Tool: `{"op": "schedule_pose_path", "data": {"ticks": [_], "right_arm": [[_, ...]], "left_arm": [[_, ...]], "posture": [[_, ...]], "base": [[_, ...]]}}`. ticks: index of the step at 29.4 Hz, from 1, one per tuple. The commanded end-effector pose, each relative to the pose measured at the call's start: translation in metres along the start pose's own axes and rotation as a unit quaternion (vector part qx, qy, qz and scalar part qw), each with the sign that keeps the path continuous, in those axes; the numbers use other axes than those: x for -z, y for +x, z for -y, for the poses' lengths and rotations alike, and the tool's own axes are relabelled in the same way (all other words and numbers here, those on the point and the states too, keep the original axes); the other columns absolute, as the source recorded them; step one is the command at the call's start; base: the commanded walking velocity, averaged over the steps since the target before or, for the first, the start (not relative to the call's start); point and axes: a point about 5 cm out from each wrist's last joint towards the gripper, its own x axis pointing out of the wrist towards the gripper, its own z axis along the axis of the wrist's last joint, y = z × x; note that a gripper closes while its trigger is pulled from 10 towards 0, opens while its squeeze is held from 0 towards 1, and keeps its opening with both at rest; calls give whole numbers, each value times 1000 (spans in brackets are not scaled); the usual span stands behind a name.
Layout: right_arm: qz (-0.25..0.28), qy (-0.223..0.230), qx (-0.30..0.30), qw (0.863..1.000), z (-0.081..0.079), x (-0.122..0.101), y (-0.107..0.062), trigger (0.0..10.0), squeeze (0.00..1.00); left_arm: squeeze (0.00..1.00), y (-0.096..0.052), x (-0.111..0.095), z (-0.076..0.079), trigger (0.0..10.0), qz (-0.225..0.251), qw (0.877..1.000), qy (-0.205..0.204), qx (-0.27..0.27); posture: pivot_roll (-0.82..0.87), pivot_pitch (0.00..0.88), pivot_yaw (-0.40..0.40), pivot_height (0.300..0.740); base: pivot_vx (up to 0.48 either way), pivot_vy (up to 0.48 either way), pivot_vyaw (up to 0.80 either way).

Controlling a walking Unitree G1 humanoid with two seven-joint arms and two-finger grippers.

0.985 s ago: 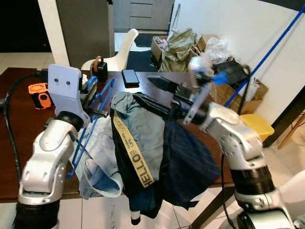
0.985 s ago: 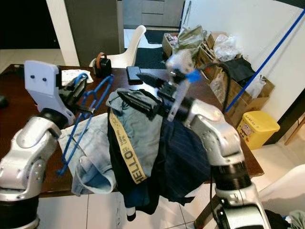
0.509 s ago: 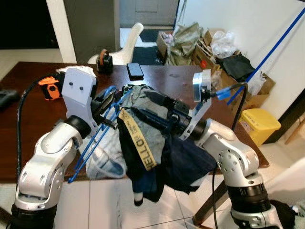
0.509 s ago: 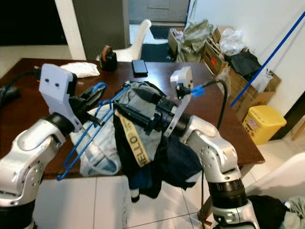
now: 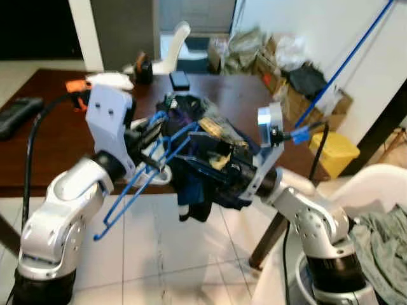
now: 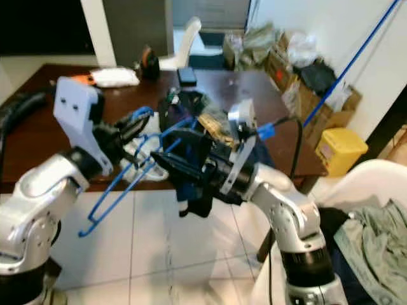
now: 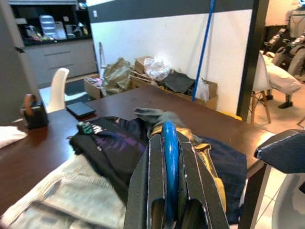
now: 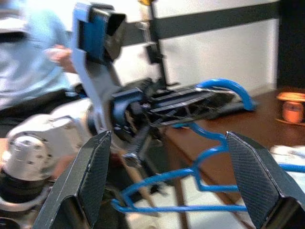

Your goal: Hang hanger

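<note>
The hanger (image 5: 127,204) will come away empty and leave the dark clothes behind when I carry it, because the blue hanger's bars (image 8: 190,208) show clear of cloth.
A blue wire hanger (image 5: 137,190) hangs tilted in front of me, its hook clamped in my left gripper (image 5: 152,127), which is shut on it; the left wrist view shows the blue hook (image 7: 170,157) between the closed fingers. My right gripper (image 6: 166,152) reaches leftward toward the hanger and stands open. In the right wrist view its fingers (image 8: 90,181) straddle the hanger's shoulder (image 8: 200,176) without touching it. A bundle of dark clothes (image 5: 203,159) with a yellow strap lies on the table, hanging over its front edge.
The brown table (image 5: 51,146) carries a phone (image 5: 180,79) and a black remote (image 5: 19,114). A yellow bin (image 5: 334,149), a blue pole (image 5: 346,63) and boxes (image 5: 280,57) stand at the right. A white chair with grey cloth (image 5: 381,235) is close by at the lower right.
The view has drawn back from the table, so tiled floor now shows below. The clothes are still lying on the table. My left gripper still holds the hanger.
</note>
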Motion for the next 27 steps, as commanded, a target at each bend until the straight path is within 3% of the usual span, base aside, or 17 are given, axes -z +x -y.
{"op": "schedule_pose_path", "data": {"ticks": [1, 4, 6, 7, 10, 12, 15, 18, 19, 24, 27], "right_arm": [[1, 9, -1, 1000, -1, 1, -7, 10000, 0], [-1, 10, -4, 1000, -2, 1, -7, 10000, 0], [-9, 10, -4, 1000, -2, 4, -8, 10000, 0], [-9, 10, -4, 1000, -2, 4, -8, 10000, 0], [-15, 11, -1, 1000, -2, 6, -9, 10000, 0], [-19, 11, 3, 1000, -2, 7, -11, 10000, 0], [-21, 10, 6, 1000, -1, 7, -12, 10000, 0], [-26, 8, 5, 1000, 0, 7, -16, 10000, 0], [-26, 8, 5, 1000, 0, 7, -16, 10000, 0], [-34, -8, 0, 999, 0, 3, -26, 10000, 0], [-39, -15, 23, 999, 6, 2, -29, 10000, 0]], "left_arm": [[0, 0, 0, 2, 10000, -7, 1000, 4, 10], [0, 0, 0, 0, 10000, -9, 1000, 8, 6], [0, 0, 3, -14, 10000, -24, 998, 42, -42], [0, 0, 3, -14, 10000, -24, 998, 42, -42], [0, -4, 7, -38, 10000, -52, 988, 81, -120], [0, -5, 5, -37, 10000, -48, 989, 74, -115], [0, -3, 3, -31, 10000, -40, 993, 58, -90], [0, -1, 1, -11, 10000, -35, 999, 18, -5], [0, -1, 1, -11, 10000, -35, 999, 18, -5], [0, -2, 8, 9, 10000, -62, 994, -1, 92], [0, -3, 15, 12, 10000, -75, 992, 0, 106]], "posture": [[86, 21, -45, 740], [86, 21, -45, 740], [86, 22, -46, 740], [86, 22, -46, 740], [84, 24, -44, 740], [84, 26, -44, 740], [84, 26, -44, 740], [76, 27, -41, 740], [76, 27, -41, 740], [73, 26, -35, 740], [65, 25, -31, 740]], "base": [[-394, 0, 0], [-394, 0, 0], [-187, 0, 0], [0, 0, 0], [0, 0, 0], [0, 0, 0], [0, 0, 0], [-280, 0, 0], [-315, 0, 0], [-408, 0, 0], [-435, 0, 0]]}}
